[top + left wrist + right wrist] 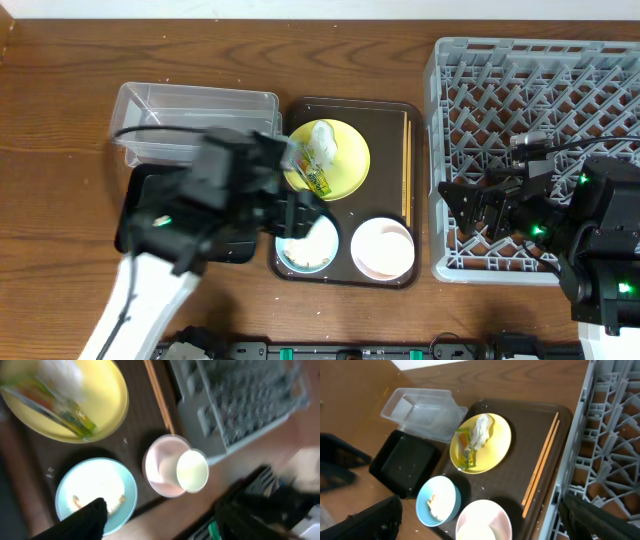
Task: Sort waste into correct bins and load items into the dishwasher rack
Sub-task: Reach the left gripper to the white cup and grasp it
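My left gripper is across the tray from the grey rack [530,100], so I should pick up the small white cup [391,253] and pass it to my right gripper to go in the rack.
The yellow plate [350,160] holds the green-and-yellow wrapper [318,181] and the white tissue [323,146]. The light blue bowl [305,250] with rice and crumbs and the white bowl [383,248] stand in front of it. The small white cup [192,470] sits inside the white bowl [160,467]. The chopsticks [406,165] lie along the tray's right side. My left gripper [298,208] is closing but empty, hovering over the blue bowl [95,485]. My right gripper [480,205] is open and empty over the grey rack [530,90].
The dishes sit on a dark brown serving tray [390,120]. The clear tub [195,110] stands at the left, with the black tray [407,462] in front of it, mostly under my left arm in the overhead view. The rack [615,435] borders the tray's right edge.
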